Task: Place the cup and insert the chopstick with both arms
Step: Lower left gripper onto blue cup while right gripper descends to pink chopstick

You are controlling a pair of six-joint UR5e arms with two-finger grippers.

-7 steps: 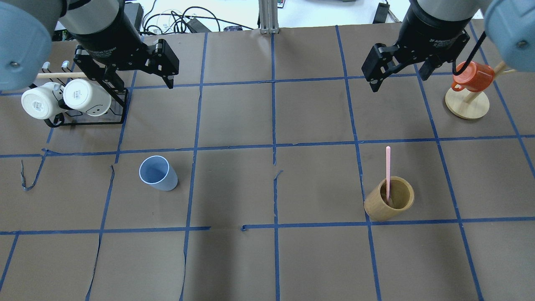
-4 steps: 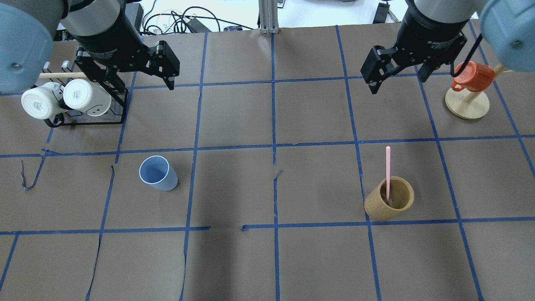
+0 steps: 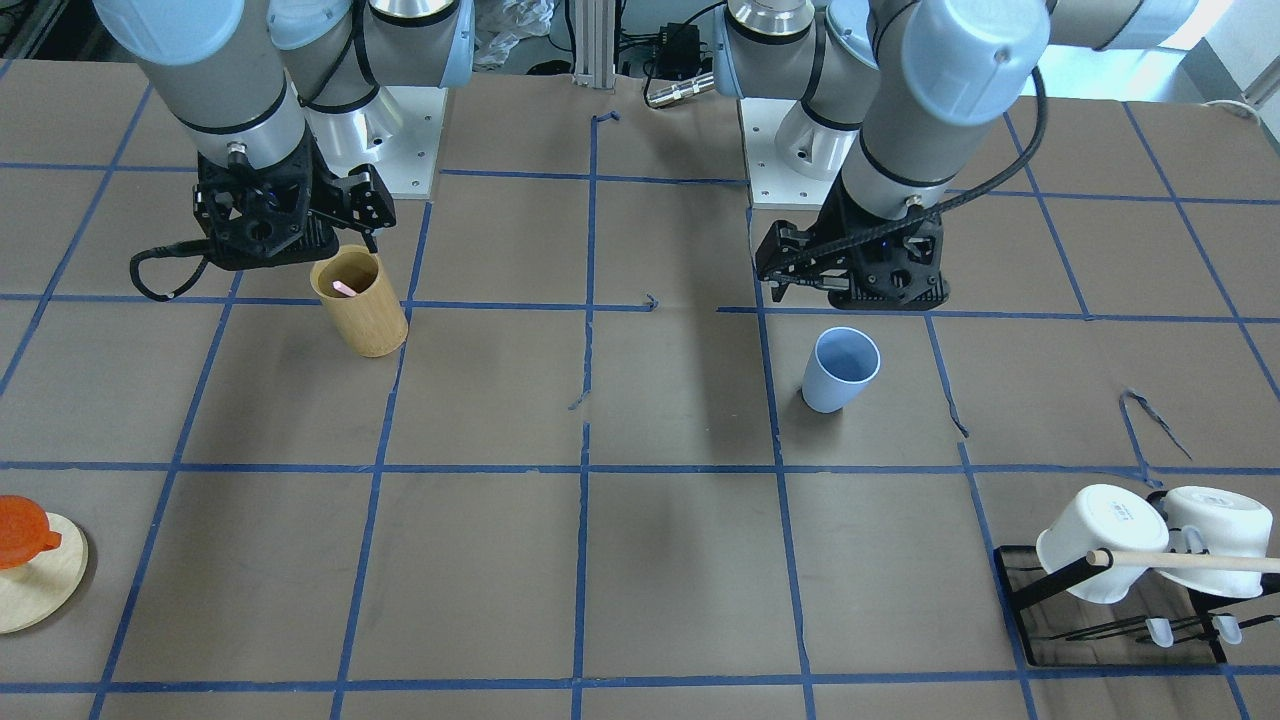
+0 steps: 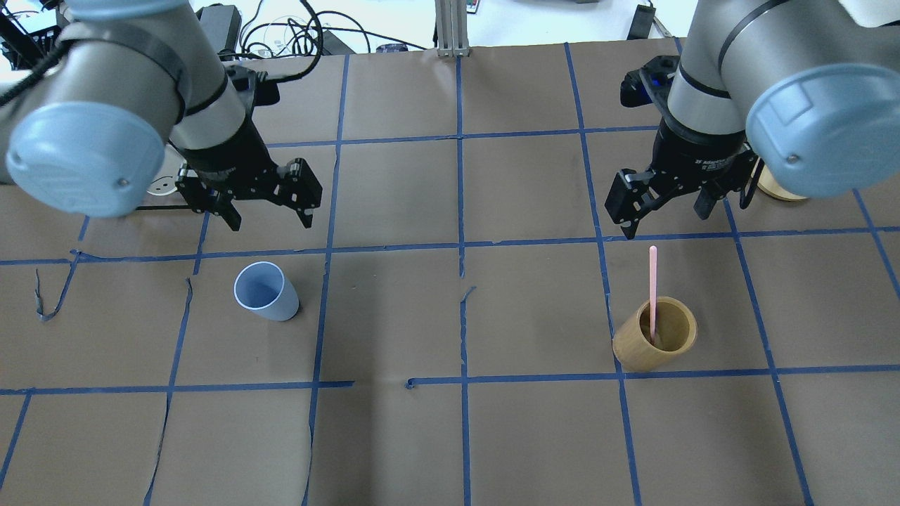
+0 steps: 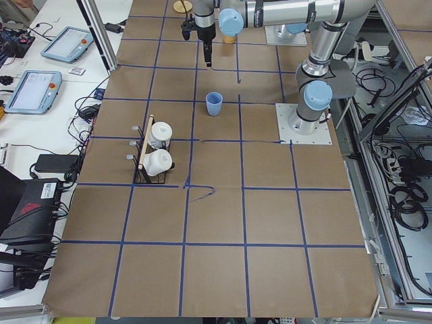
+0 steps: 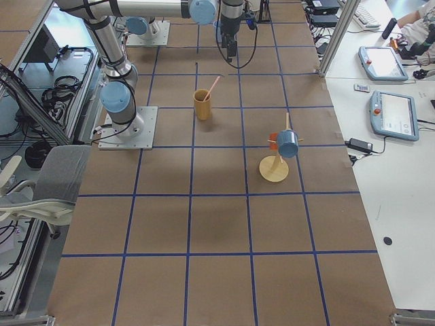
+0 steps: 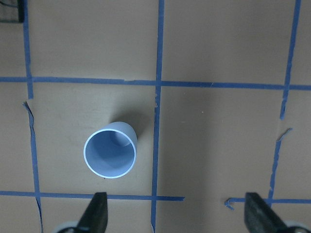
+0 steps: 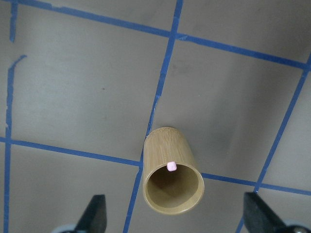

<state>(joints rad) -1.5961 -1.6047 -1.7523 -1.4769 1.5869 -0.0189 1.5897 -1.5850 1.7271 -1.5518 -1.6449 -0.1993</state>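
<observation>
The light blue cup's wide opening is far bigger than the thin pink chopstick. The chopstick will tip against the cup's side once I insert and release it.
The light blue cup stands upright on the table's left half and also shows in the front view and the left wrist view. A pink chopstick stands in the tan bamboo cylinder on the right half. In the right wrist view only its pink end shows. My left gripper is open and empty, above the table just beyond the cup. My right gripper is open and empty, just beyond the bamboo cylinder.
A black rack with two white mugs and a long wooden rod stands at the far left. A wooden mug tree with an orange mug stands at the far right. Blue tape lines grid the brown table cover.
Both arms have moved nearer over the table, the left gripper toward the cup, the right toward the bamboo cylinder. Both stay open. The cup and the chopstick have not moved.
</observation>
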